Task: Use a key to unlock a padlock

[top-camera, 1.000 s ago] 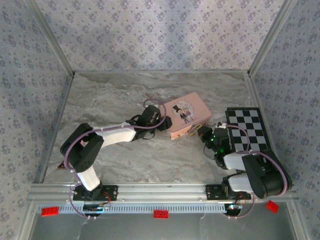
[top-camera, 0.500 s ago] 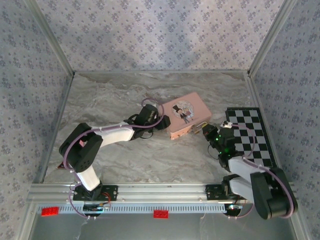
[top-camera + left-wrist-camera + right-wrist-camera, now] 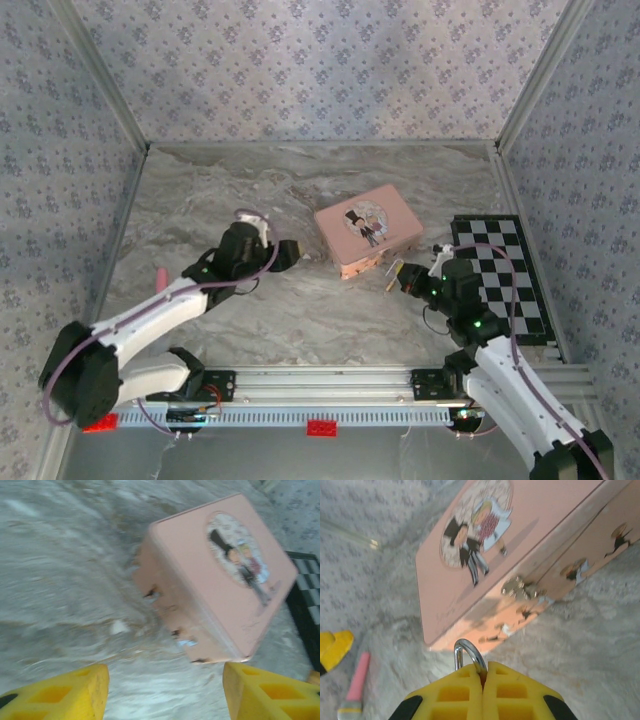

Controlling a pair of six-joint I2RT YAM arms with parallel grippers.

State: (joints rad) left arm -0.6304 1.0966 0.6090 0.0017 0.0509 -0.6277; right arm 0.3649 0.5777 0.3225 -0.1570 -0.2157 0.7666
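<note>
My right gripper should keep lowering the padlock, as the padlock's shackle [image 3: 466,643] is free of the tin's clasp, down to the open marble [image 3: 388,322] in front of the tin, then let go.
The padlock [image 3: 465,650] shows as a silver shackle loop poking out from between my right gripper's [image 3: 482,672] yellow fingers, which are shut on it. From above, a small gold piece of it [image 3: 393,277] sits at the tip of the right gripper [image 3: 403,278], just in front of the pink tin [image 3: 367,232]. My left gripper [image 3: 290,252] hangs open to the left of the tin, apart from it. Its yellow fingers [image 3: 60,692] stand wide with bare table between them and the tin [image 3: 225,580] ahead. I cannot make out the key.
A black-and-white checkered board [image 3: 500,270] lies right of the tin. A metal clasp [image 3: 520,587] sits on the tin's front wall. A pink stick-like object [image 3: 160,275] lies near the left wall. Patterned walls enclose the marble table [image 3: 300,320].
My left gripper has pulled back to the left, away from the tin, and opened a little wider. The right arm has swung its elbow down and back, with its gripper still by the tin's front.
</note>
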